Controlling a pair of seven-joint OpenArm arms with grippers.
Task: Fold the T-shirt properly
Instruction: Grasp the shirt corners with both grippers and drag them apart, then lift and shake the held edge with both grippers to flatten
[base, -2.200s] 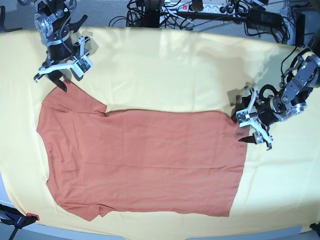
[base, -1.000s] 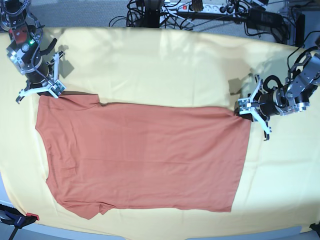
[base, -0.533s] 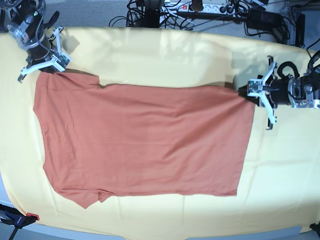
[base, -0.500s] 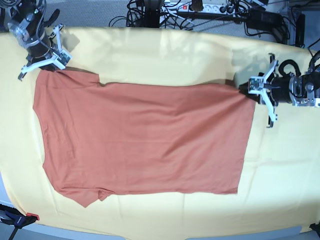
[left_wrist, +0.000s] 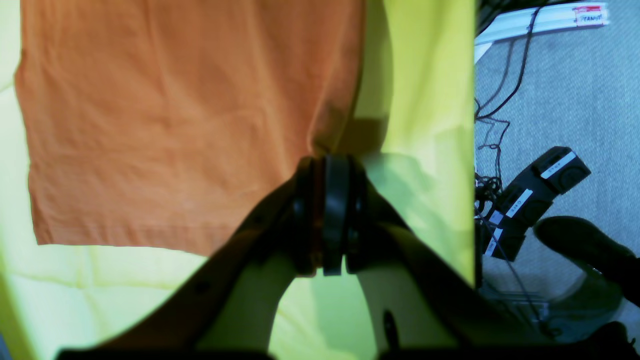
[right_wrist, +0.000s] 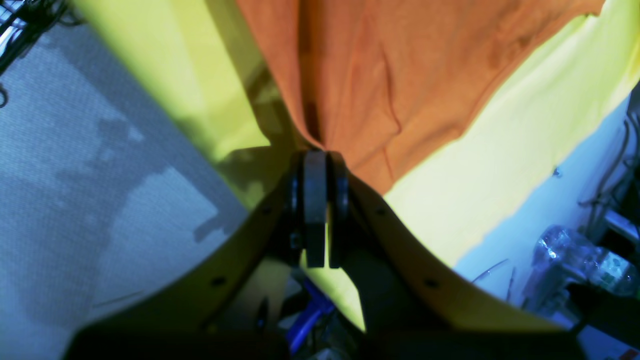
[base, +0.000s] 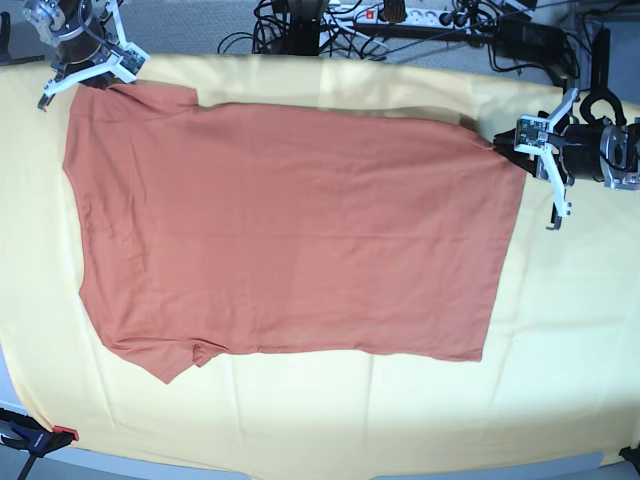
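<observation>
My right gripper has the near sleeve (base: 128, 93) at the near edge of the cloth, closer to my base than the hem corner. I should bring the sleeve outward over the shirt's body (base: 112, 195) next.
The rust-orange T-shirt (base: 290, 230) is spread wide across the pale yellow cloth (base: 400, 420), its near edge lifted and stretched between my two grippers. On the right of the base view, my left gripper (base: 510, 140) is shut on the shirt's near hem corner (left_wrist: 330, 145); the wrist view shows its black pads pinching the fabric. At the top left, my right gripper (base: 100, 78) is shut on the near sleeve and shoulder corner (right_wrist: 312, 135). The far sleeve (base: 165, 360) lies flat at the lower left. The neckline is not visible.
Cables and power strips (base: 420, 20) lie on the grey floor beyond the table's near edge. A black and red clamp (base: 30, 438) sits at the lower left corner of the base view. Yellow cloth shows around the shirt on the lower and right sides of the base view.
Both grippers have pulled the shirt's near edge toward my base. The whole shirt has slid with them and now lies wider and flatter.
</observation>
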